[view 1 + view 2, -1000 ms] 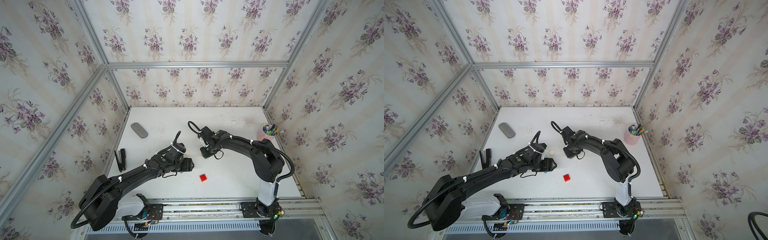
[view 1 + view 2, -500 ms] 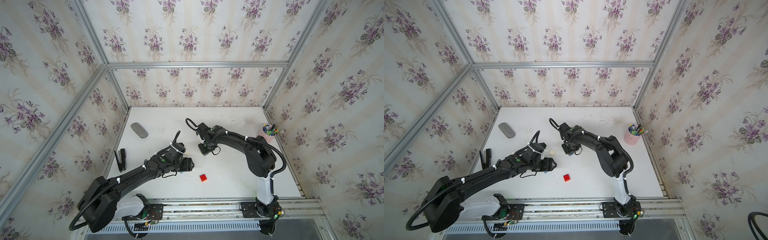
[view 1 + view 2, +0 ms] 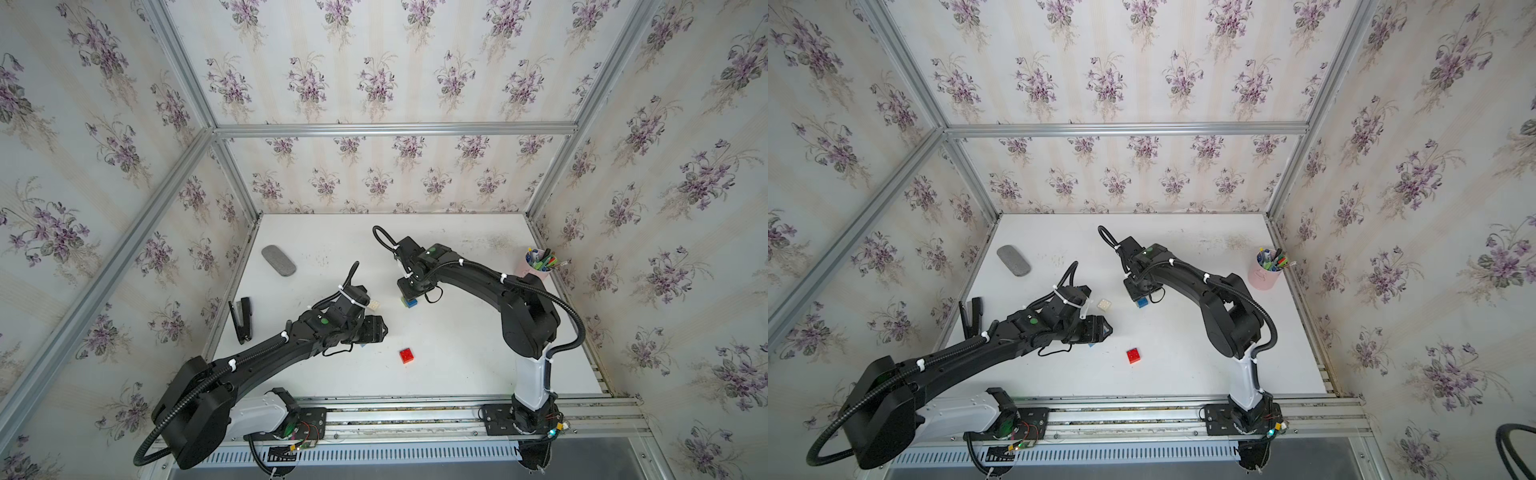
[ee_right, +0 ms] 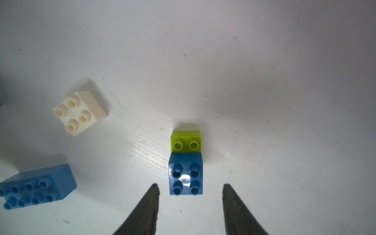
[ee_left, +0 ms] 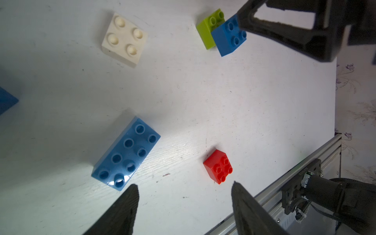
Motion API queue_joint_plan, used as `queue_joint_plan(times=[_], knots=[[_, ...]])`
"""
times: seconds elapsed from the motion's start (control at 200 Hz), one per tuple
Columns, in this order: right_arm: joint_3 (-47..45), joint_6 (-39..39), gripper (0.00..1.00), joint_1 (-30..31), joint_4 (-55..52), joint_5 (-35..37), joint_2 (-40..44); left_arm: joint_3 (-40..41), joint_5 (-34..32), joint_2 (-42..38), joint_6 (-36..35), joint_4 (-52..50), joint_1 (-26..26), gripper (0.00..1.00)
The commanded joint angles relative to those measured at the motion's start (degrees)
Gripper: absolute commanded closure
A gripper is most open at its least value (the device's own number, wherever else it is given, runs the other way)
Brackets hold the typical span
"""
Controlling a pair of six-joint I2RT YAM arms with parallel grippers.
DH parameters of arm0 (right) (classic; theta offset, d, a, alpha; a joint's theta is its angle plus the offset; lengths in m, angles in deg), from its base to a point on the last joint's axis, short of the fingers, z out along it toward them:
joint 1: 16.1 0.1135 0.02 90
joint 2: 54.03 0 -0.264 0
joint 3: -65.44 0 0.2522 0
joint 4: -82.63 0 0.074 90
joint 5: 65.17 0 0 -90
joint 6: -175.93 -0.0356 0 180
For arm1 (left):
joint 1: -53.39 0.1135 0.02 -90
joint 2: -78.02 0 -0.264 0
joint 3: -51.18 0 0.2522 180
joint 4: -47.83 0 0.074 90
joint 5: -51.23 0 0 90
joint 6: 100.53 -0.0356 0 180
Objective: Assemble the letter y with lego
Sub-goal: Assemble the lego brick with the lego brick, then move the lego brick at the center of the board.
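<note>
My left gripper should push the light blue brick (image 5: 126, 154) closer and turn it before building on, because it lies crooked and well apart from the lime green brick (image 5: 207, 29).
A dark blue brick (image 4: 186, 175) sits half over a lime green brick (image 4: 186, 141) on the white table, seen in both top views (image 3: 410, 302) (image 3: 1142, 302). My right gripper (image 4: 190, 186) stands open just over it, with a gap on each side of the brick. Off to the side lie a white brick (image 4: 79, 112) and a longer light blue brick (image 5: 126, 154). My left gripper (image 5: 183, 185) is open and empty between the light blue brick and the red brick (image 5: 218, 166). Another dark blue brick (image 5: 6, 101) shows at that frame's edge.
A grey oblong pad (image 3: 278, 260) and a black stapler (image 3: 242, 318) lie near the left wall. A pink cup of pens (image 3: 536, 266) stands at the right wall. The aluminium rail (image 3: 415, 411) runs along the table's front edge.
My right gripper has gone from shut to open, and the dark blue brick now rests free on the green one. The left arm has stayed where it was.
</note>
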Motion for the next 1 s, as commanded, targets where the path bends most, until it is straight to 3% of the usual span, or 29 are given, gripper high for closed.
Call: queue_joint_plan(times=[0.0,0.215,0.465,0.74,0.999], knots=[[-3.6,-2.3,0.48,0.0,1.9,0.6,4.9,0.7,-2.2,-2.0,1.6,-3.4,0.1,0.27],[-18.1,-8.0,0.46,0.0,9.4,-0.8,18.8,4.0,-5.7,-3.6,6.3,-8.7,0.1,0.26],[-34.0,-13.7,0.42,0.0,17.1,-1.7,33.8,4.6,-8.5,-0.5,7.7,-5.3,-0.1,0.24],[-39.1,-15.3,0.42,0.1,18.2,-1.3,38.0,1.0,-6.6,8.4,5.2,3.7,-0.1,0.23],[-40.1,-15.4,0.43,0.0,19.3,-1.5,37.5,-2.9,-6.0,16.0,3.5,5.8,-0.2,0.23]])
